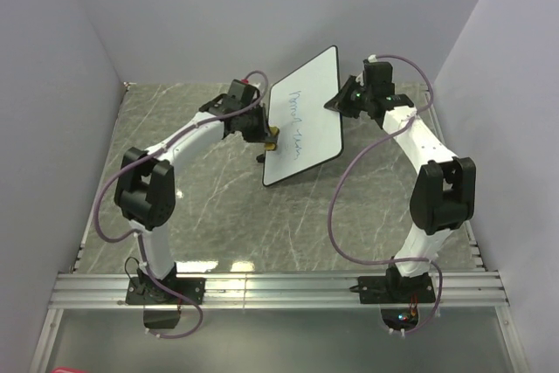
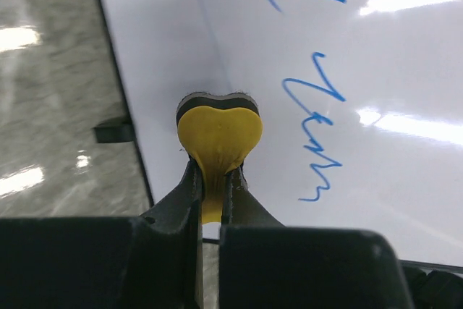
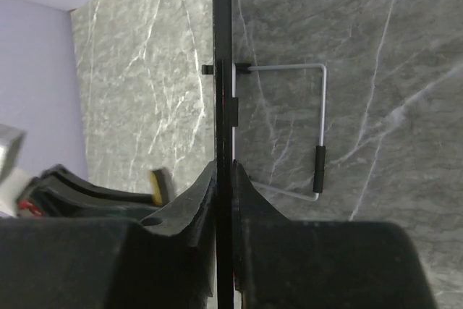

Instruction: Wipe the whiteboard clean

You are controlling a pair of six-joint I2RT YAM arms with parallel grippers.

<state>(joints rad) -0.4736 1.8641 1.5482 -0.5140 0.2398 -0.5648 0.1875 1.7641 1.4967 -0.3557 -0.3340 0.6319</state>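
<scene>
I should wipe the yellow eraser point(image 1: 272, 138) back inward across the lower blue scribbles point(image 1: 298, 144) with my left gripper, because the eraser is at the whiteboard's side rim, beside the blue writing.
The whiteboard point(image 1: 306, 115) stands tilted in the middle of the table, white with a thin black rim and blue scribbles point(image 1: 297, 124). My right gripper point(image 1: 348, 98) is shut on its right rim; in the right wrist view the board shows edge-on point(image 3: 222, 48) between my jaws point(image 3: 224, 171). My left gripper point(image 1: 262, 128) is shut on a small yellow eraser point(image 1: 272, 137). In the left wrist view the eraser point(image 2: 219, 132) is squeezed between the fingers point(image 2: 212, 179) and presses against the board point(image 2: 362, 56), left of the blue writing point(image 2: 315, 135).
The board's wire stand point(image 3: 318, 135) and a black foot point(image 3: 208, 69) show behind it in the right wrist view. Another black foot point(image 2: 112, 130) shows by the board's left rim. Purple walls enclose the grey marble table point(image 1: 218, 207). A metal rail point(image 1: 279, 287) runs along the near edge.
</scene>
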